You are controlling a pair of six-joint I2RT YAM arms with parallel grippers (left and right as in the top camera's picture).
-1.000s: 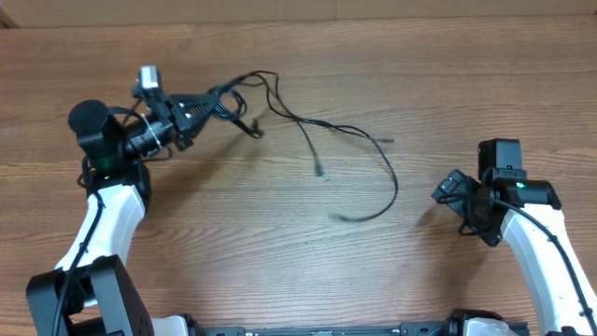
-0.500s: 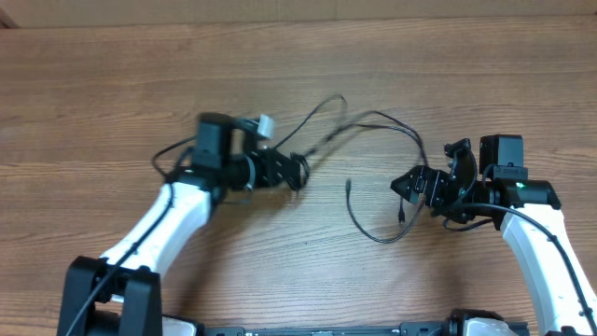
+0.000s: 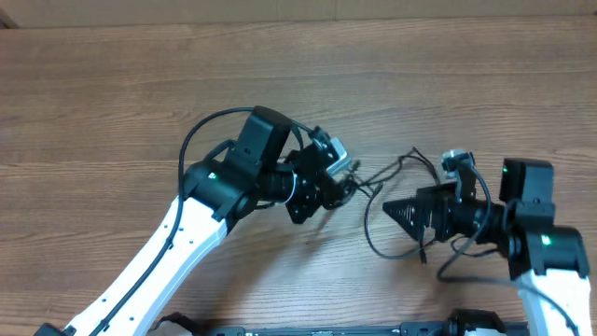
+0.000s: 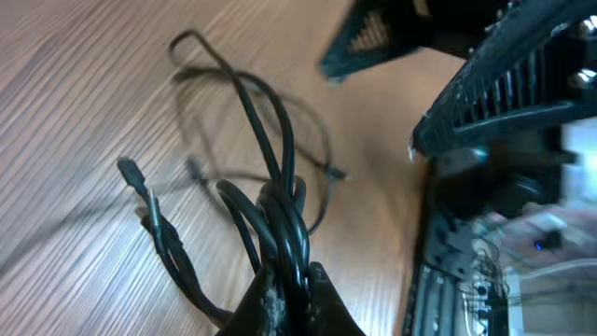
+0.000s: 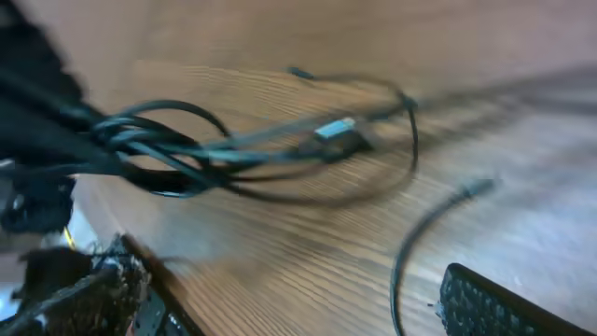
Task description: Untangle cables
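I should hold the cables' bunched part with my right gripper while my left gripper opens and takes its loops (image 5: 177,140), because my left gripper is pinching several pieces of the cables' bunched part (image 4: 282,222) together.
The cables (image 3: 366,224) are thin black cords on the wooden table, bunched at the centre with a loop trailing toward the front. My left gripper (image 3: 343,185) is shut on the bunched part; the left wrist view shows several strands (image 4: 280,177) pinched between its fingers (image 4: 291,285). A silvery plug (image 5: 336,128) lies among the strands (image 5: 187,154) in the right wrist view. My right gripper (image 3: 396,213) is open and empty, just right of the bundle and pointing at it, with the loop beside its tips. One of its finger pads (image 5: 485,303) shows at the lower right.
The thick black wire of the left arm (image 3: 201,140) arcs over its forearm. The table's far edge (image 3: 298,21) runs along the top. Both arms crowd the table's centre front.
My left arm has swung from the far left to the centre, dragging the bundle along. My right gripper has turned and reached left toward the cables, ending next to the bundle.
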